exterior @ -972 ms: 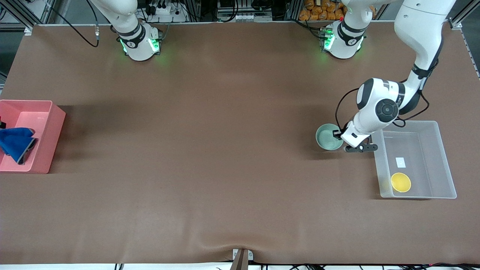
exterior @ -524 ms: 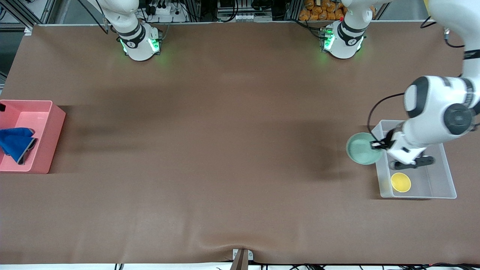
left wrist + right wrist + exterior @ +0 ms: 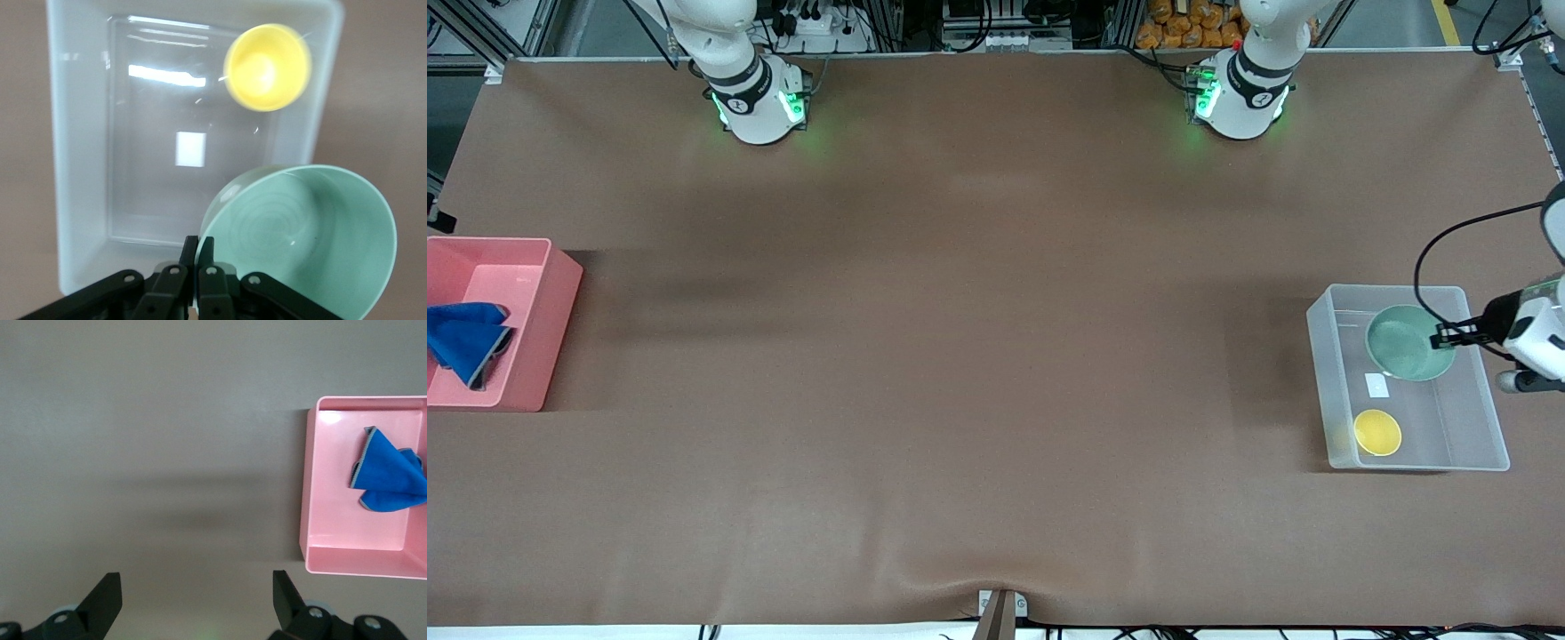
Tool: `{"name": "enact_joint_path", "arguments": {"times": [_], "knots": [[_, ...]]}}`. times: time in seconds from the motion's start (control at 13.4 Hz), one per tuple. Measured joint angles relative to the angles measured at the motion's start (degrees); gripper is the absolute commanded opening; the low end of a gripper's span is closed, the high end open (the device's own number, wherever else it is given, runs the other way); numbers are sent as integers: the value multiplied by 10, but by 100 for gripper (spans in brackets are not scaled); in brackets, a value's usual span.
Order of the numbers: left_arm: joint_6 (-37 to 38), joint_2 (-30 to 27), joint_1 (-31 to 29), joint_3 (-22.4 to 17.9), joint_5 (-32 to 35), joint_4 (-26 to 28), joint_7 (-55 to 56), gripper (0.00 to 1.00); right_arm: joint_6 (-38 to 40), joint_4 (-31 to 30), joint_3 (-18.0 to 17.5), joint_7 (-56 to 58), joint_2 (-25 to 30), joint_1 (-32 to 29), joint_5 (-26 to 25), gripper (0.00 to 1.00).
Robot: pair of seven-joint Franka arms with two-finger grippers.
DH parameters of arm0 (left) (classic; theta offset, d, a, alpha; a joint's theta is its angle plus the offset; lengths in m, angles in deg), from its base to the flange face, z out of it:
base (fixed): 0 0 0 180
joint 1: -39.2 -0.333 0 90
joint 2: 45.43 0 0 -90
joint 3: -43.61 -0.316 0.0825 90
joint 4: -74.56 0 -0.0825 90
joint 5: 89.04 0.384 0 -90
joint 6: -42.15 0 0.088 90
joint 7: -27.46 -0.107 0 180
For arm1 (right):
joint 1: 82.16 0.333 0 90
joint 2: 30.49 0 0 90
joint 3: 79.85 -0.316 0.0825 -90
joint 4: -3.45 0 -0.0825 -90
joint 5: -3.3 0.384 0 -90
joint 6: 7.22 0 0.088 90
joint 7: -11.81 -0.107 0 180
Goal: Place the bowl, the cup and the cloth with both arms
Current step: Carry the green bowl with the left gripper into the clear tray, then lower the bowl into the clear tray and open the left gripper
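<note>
The mint-green bowl [image 3: 1406,343] is hanging with its open side up and is clear of the yellow cup. My left gripper keeps moving down until the bowl sits on the clear bin's bottom.
My left gripper [image 3: 1445,336] is shut on the rim of the mint-green bowl [image 3: 1405,354] and holds it over the clear bin [image 3: 1323,373]. In the left wrist view the two fingers pinch the bowl's [image 3: 313,233] rim at my left gripper [image 3: 198,247]. The yellow cup [image 3: 1377,432] stands inside the clear bin, nearer the front camera; it also shows in the left wrist view [image 3: 267,67]. The blue cloth [image 3: 463,342] lies in the pink bin [image 3: 551,302]. My right gripper [image 3: 197,597] is open and empty, high over bare table beside the pink bin [image 3: 347,533] that holds the cloth [image 3: 390,477].
A small white label [image 3: 1376,385] lies on the clear bin's floor between the bowl and the cup. The brown table mat [image 3: 960,356] spans between the two bins. The clear bin's wall [image 3: 80,167] shows in the left wrist view.
My left gripper lifted the bowl from the table beside the clear bin and carried it toward the left arm's end, until it hung over the bin. The cloth and cup stayed put.
</note>
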Motion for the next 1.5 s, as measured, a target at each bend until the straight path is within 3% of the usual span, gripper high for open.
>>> {"name": "enact_joint_path", "arguments": {"times": [0.37,0.6,0.9,1.27,1.35,1.5], "knots": [[-37,55,-13,1,15,2,-7,0,3,1,-5,-95,21,86,-59,100],[-62,79,-14,0,18,3,-7,0,17,1,-19,-112,34,91,-60,100],[-100,99,-22,0,20,11,-13,0,25,4,-64,-166,35,93,-60,100],[-161,125,-40,0,60,36,-20,0,35,26,-69,-167,36,95,-60,100],[-173,127,-43,0,60,43,-22,17,42,33,-68,-167,37,98,-60,100],[-183,129,-44,0,62,51,-24,88,52,43,-65,-168,37,108,-60,100]]}}
